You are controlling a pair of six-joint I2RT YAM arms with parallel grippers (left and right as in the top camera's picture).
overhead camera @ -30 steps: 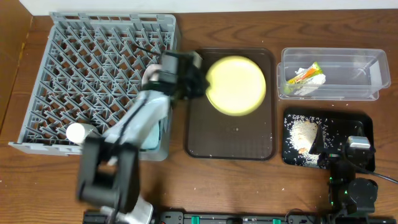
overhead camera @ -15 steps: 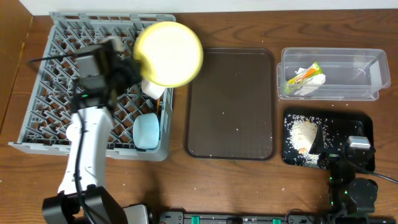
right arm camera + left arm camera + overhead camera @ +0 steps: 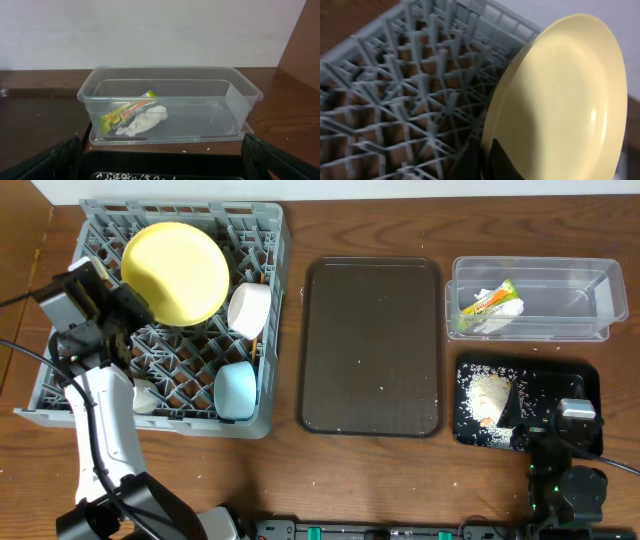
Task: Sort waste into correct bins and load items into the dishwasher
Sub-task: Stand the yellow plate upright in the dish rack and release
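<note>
The round yellow plate (image 3: 175, 273) is leaning too flat over the wires of the grey dish rack, so the robot's left gripper should tilt it more upright and stand it next to the white bowl.
My left gripper (image 3: 128, 304) is shut on the rim of the round yellow plate (image 3: 176, 270) and holds it tilted over the back left of the grey dish rack (image 3: 90, 250). In the left wrist view the plate (image 3: 560, 95) fills the right side and a dark finger (image 3: 503, 163) presses its lower edge. The rack holds a white bowl (image 3: 250, 310), a light blue bowl (image 3: 237, 390) and a small white cup (image 3: 146, 396). My right gripper (image 3: 568, 418) is open and empty over the black tray (image 3: 585, 380), which holds rice crumbs (image 3: 488, 395). The clear tub (image 3: 170, 82) holds the wrapper (image 3: 125, 113) and napkin (image 3: 145, 121).
The dark brown serving tray (image 3: 372, 345) lies between the rack and the two bins, with a few crumbs on it. The clear tub (image 3: 590, 330) sits behind the black tray at the right. A wall stands behind the table.
My left arm has swung left with the yellow plate, from above the brown tray to over the rack's back left. The right arm has not moved.
</note>
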